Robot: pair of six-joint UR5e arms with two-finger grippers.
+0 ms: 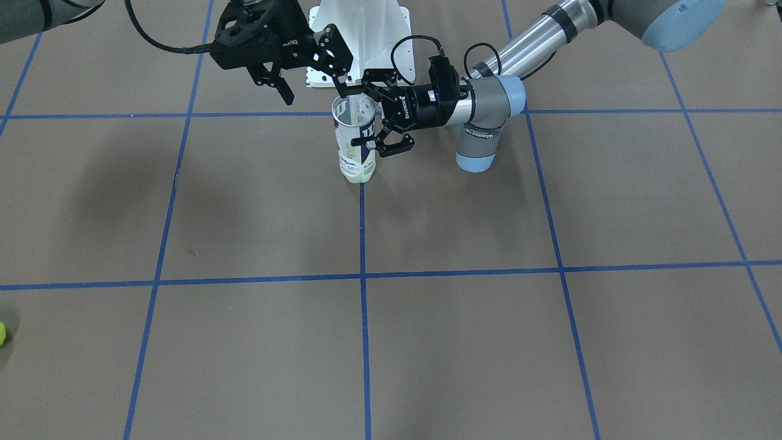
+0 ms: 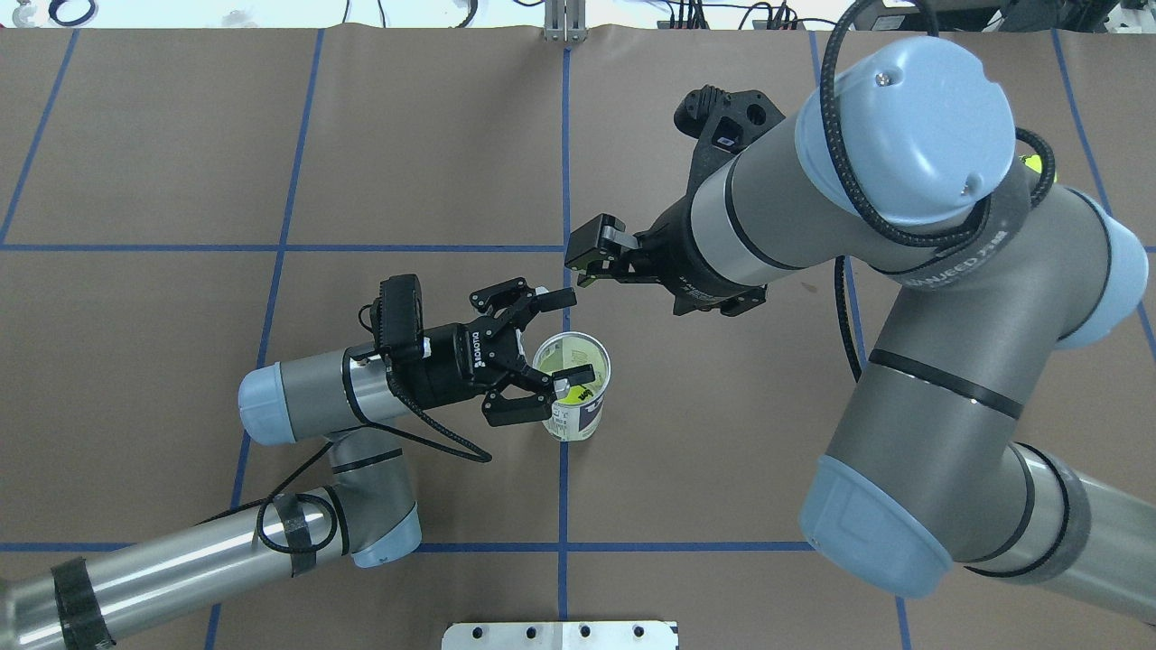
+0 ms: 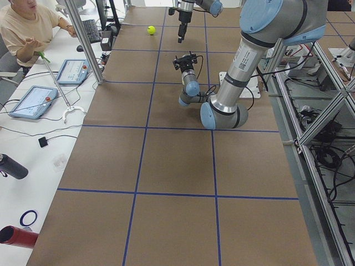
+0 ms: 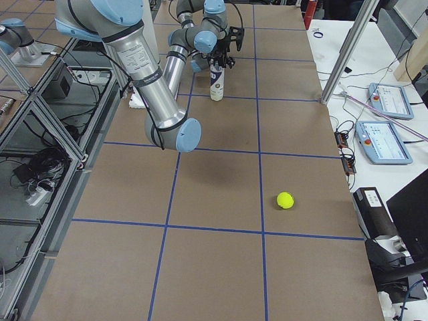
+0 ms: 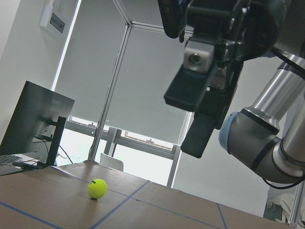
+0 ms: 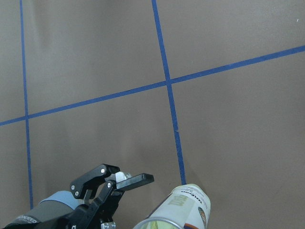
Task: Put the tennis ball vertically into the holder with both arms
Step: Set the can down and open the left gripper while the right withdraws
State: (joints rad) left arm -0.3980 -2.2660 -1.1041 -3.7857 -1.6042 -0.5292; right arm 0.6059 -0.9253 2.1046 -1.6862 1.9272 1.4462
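Note:
My gripper will lower the tennis ball (image 1: 2,333) in, and the ball will go fully below the can's rim, because the can's opening (image 1: 353,107) is open with empty depth under it.
The holder (image 1: 355,137) is a clear can with a white and navy label. It stands upright on the brown table and also shows in the overhead view (image 2: 573,411). Something yellow-green shows at its bottom (image 1: 358,174). My left gripper (image 1: 360,117) is open and lies level, one finger on each side of the can (image 2: 573,334). My right gripper (image 1: 314,91) is open and empty, hanging above and just beyond the can's mouth (image 2: 582,266). A loose tennis ball (image 4: 285,199) lies far off on the table, also in the left wrist view (image 5: 97,188).
The white flanged pedestal (image 1: 360,36) stands just behind the can at the robot's base. Blue tape lines (image 1: 363,275) grid the table. An operator (image 3: 28,27) and tablets (image 3: 30,101) are at the side bench. My right arm's elbow (image 2: 903,162) looms over the table's right half.

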